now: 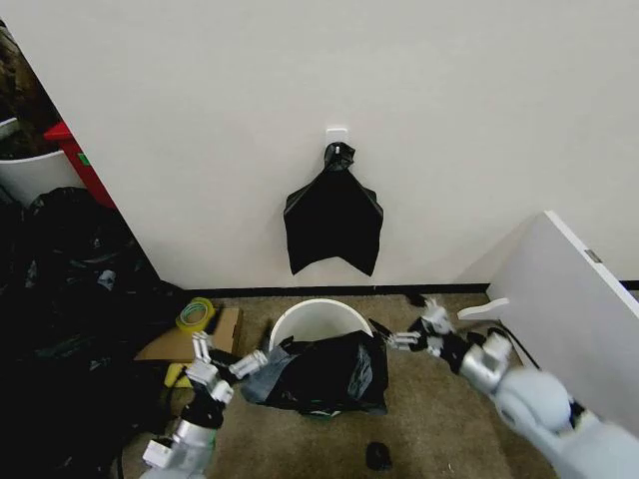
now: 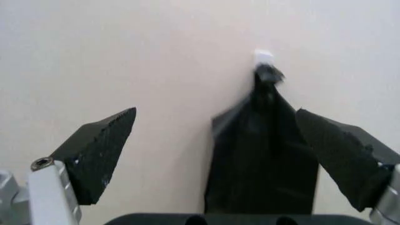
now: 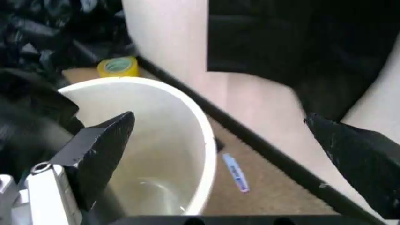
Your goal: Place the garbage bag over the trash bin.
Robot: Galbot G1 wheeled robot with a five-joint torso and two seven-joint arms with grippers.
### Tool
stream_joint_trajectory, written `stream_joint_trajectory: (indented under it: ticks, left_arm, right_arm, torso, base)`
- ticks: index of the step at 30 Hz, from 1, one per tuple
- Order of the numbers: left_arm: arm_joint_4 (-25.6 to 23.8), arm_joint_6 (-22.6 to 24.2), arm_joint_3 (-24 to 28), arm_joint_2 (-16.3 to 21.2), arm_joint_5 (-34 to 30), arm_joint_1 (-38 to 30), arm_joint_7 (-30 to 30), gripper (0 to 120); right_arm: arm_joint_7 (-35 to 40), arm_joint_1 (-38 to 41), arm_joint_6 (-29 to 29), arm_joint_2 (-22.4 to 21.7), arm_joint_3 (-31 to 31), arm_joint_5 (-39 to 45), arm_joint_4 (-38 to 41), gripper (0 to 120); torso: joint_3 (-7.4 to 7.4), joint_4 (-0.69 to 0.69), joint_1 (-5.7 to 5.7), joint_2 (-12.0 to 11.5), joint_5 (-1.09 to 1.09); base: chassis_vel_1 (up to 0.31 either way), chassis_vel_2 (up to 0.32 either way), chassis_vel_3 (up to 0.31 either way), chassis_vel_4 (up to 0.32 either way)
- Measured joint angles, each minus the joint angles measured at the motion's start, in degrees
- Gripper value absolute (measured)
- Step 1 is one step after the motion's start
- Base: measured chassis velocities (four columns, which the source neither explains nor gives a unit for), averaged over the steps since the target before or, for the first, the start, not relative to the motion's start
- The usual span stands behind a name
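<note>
The garbage bag (image 1: 327,379) sits bunched over the front of the trash bin (image 1: 324,342), so it will come along when I pull the rolled rim.
The trash bin (image 1: 318,317) is a round cream-white bucket standing on the carpet by the wall; its rim (image 3: 198,123) and open inside show in the right wrist view. The garbage bag (image 1: 334,374), glossy and crinkled black, is bunched over the bin's front side and hangs down it; the back part of the rim is bare. My left gripper (image 1: 228,354) is open at the bag's left edge, with nothing between its fingers (image 2: 103,147). My right gripper (image 1: 404,321) is open just right of the bin's rim, above the floor, its fingers (image 3: 103,143) spread wide and empty.
A flat black bundle (image 1: 333,220) hangs from a wall hook above the bin. A heap of black bags (image 1: 70,299) fills the left. A yellow-green tape roll (image 1: 196,312) lies on cardboard (image 1: 190,344). A white panel (image 1: 569,299) stands at the right.
</note>
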Motion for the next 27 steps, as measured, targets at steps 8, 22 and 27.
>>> stream_joint_trajectory:
  ticks: [8, 22, 27]
  left_arm:
    - [2.18, -0.8, -2.51, -0.94, 0.01, -0.59, -2.93, 100]
    - [4.73, 1.01, -2.51, -1.5, 7.79, -0.8, -12.27, 100]
    - [4.89, 2.61, -2.4, -1.0, 8.38, -1.12, -15.49, 100]
  right_arm:
    - [3.47, 17.41, -12.71, 7.99, -13.78, 0.22, -8.19, 100]
    - [2.46, 25.58, -21.52, 17.22, -20.91, -5.21, -19.17, 74]
    - [2.45, 24.6, -22.56, 16.68, -21.31, -7.52, -19.0, 52]
  torso:
    - [0.0, 0.02, 0.0, 0.0, 0.0]
    - [-0.01, 0.0, 0.0, 0.0, 0.0]
    - [-0.01, -0.02, 0.0, 0.0, 0.01]
  base:
    - [0.0, 0.0, 0.0, 0.0]
    - [0.0, 0.0, 0.0, 0.0]
    - [0.0, 0.0, 0.0, 0.0]
